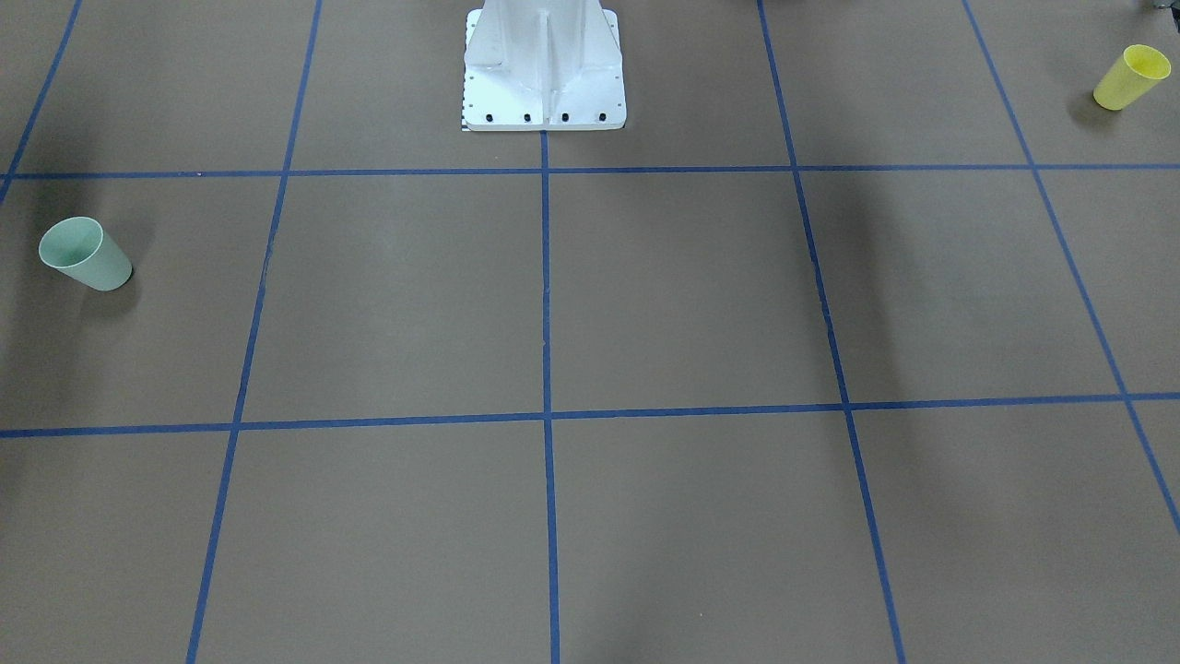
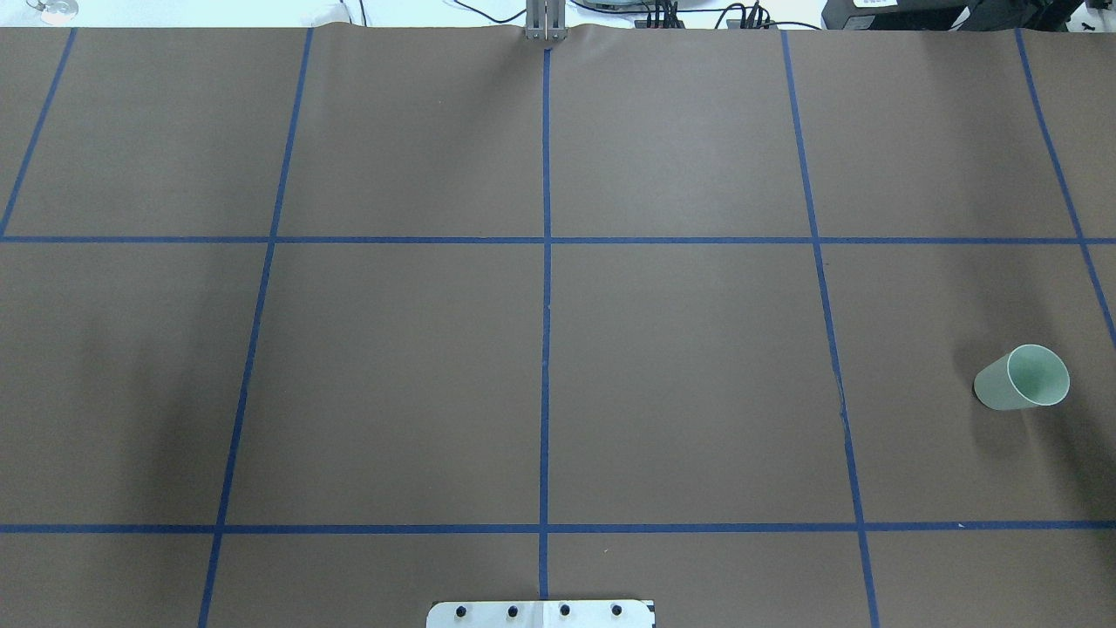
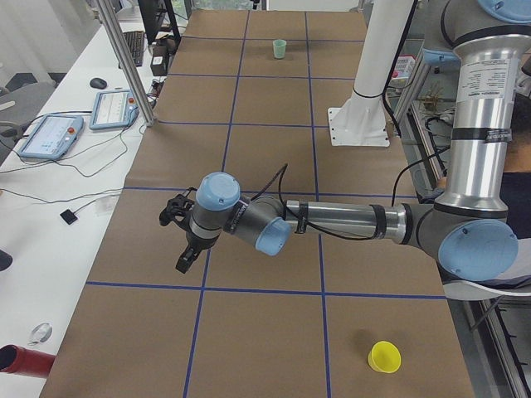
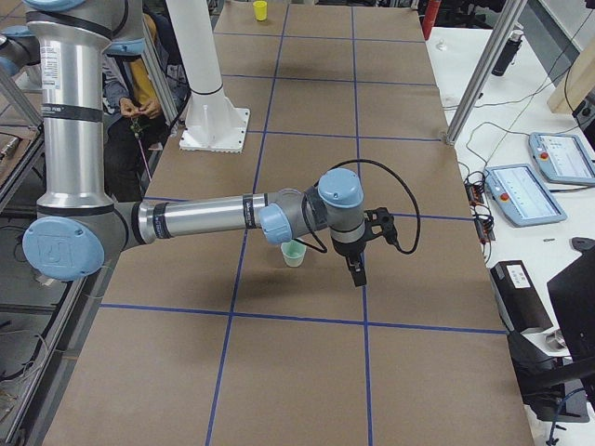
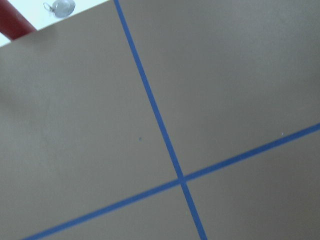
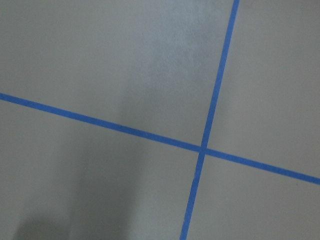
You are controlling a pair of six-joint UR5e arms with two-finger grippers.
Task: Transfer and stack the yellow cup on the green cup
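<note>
My left gripper is pointing down at the brown paper [image 3: 177,277], away from the yellow cup. Next, I tilt the gripper level and swing it toward the cup's side [image 3: 373,362].
The yellow cup [image 1: 1132,77] stands rim up near the table's corner on my left side; it also shows in the exterior left view [image 3: 384,356] and far off in the exterior right view [image 4: 259,10]. The green cup [image 1: 85,254] stands rim up on my right side, also seen from overhead [image 2: 1022,378]. My left gripper [image 3: 184,262] hangs above the table, well away from the yellow cup. My right gripper [image 4: 359,274] hangs above the table a little beyond the green cup [image 4: 294,253]. I cannot tell whether either gripper is open or shut. Both wrist views show brown paper and blue tape, and the left one also the white table edge and a red object.
The white robot base [image 1: 544,65] stands at the table's middle rear. Blue tape lines [image 2: 546,262] divide the brown paper. Control pendants [image 3: 50,133] lie beside the table's far edge, and a red object [image 3: 21,361] lies off its corner.
</note>
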